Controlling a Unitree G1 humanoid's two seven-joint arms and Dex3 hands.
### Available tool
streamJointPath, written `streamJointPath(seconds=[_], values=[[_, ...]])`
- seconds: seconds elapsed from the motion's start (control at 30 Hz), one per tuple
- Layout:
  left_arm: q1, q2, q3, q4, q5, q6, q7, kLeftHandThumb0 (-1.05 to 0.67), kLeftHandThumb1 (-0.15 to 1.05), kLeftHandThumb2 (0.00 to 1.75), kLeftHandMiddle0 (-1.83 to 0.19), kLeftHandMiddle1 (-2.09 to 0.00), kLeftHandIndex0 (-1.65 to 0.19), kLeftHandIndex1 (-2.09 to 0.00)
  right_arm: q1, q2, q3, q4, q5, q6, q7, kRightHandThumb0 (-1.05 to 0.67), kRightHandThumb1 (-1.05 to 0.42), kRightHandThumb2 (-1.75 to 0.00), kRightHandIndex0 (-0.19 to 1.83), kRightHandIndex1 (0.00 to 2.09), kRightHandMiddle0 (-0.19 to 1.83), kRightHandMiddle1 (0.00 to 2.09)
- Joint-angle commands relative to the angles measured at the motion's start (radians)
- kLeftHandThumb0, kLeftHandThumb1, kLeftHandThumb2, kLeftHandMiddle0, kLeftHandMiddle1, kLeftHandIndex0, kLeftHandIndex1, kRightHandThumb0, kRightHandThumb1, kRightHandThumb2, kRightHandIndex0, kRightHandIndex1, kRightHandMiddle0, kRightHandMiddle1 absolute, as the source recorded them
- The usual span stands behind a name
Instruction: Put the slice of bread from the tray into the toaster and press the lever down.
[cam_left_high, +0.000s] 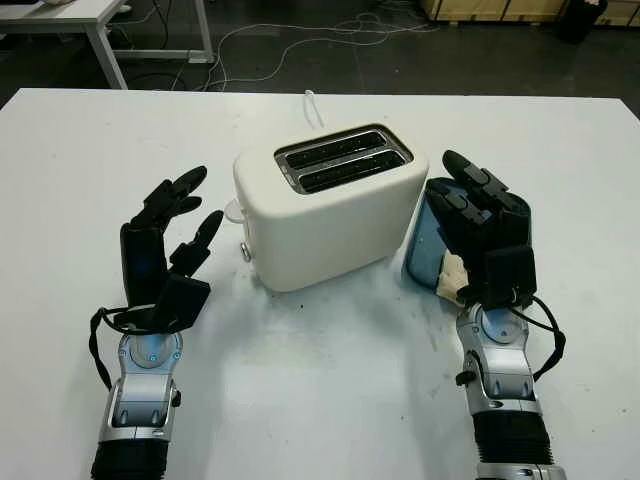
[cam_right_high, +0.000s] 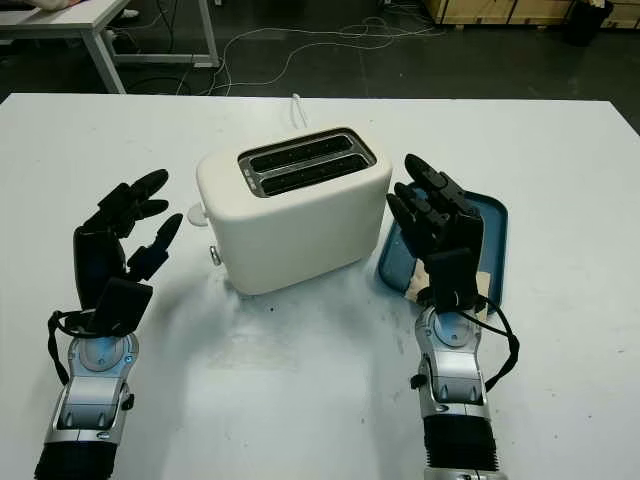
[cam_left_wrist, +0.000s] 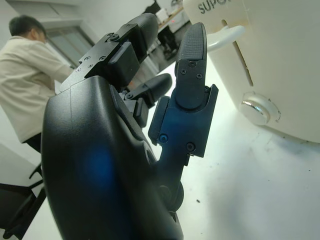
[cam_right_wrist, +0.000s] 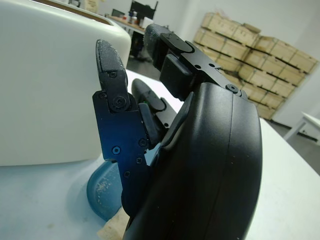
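My right gripper will make the slice of bread (cam_left_high: 452, 277) buckle and crease around it when I lift the slice of bread, because it shows a ragged, uneven edge beside loose crumbs (cam_right_wrist: 103, 186).
A white two-slot toaster (cam_left_high: 325, 205) stands mid-table with both slots (cam_left_high: 340, 160) empty. Its white lever (cam_left_high: 233, 210) and a silver knob (cam_left_high: 246, 252) are on the end facing my left hand (cam_left_high: 195, 205), which is open and raised just left of the toaster. In the left wrist view the lever (cam_left_wrist: 225, 37) sits high in its slit. A blue tray (cam_right_high: 493, 235) lies right of the toaster. My right hand (cam_left_high: 462, 192) is open and hovers over the tray. The bread slice (cam_right_high: 481, 286) lies on the tray's near end, mostly hidden under that hand.
The toaster's white cord (cam_left_high: 312, 105) runs off toward the table's far edge. Bare white tabletop (cam_left_high: 320, 380) lies between my arms. A person (cam_left_wrist: 30, 90) stands far off in the left wrist view. Stacked crates (cam_right_wrist: 250, 47) line the back wall.
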Motion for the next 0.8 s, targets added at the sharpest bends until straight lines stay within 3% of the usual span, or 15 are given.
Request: streamJointPath(seconds=[0.0, 0.37, 0.77], values=[[-0.007, 0.002, -0.003, -0.006, 0.004, -0.005, 0.003, -0.46, 0.92, 0.25, -0.37, -1.03, -0.67, -0.20, 0.004, -0.002, -0.001, -0.021, 0.000, 0.000, -0.002, -0.37, -0.92, -0.04, 0.83, 0.01, 0.78, 0.00], [-0.004, 0.001, -0.001, -0.009, -0.002, -0.007, 0.005, -0.45, 0.92, 0.25, -0.36, -1.02, -0.66, -0.20, 0.030, -0.037, 0.011, -0.029, -0.027, -0.039, 0.027, -0.36, -0.92, -0.05, 0.83, 0.00, 0.76, 0.00], [-0.014, 0.001, -0.005, 0.000, -0.004, -0.009, 0.001, -0.47, 0.92, 0.25, -0.37, -1.04, -0.66, -0.20, 0.338, -0.322, 0.021, -0.232, -0.528, -0.271, -0.052, -0.44, -0.84, 0.00, 0.72, 0.00, 0.64, 0.00]])
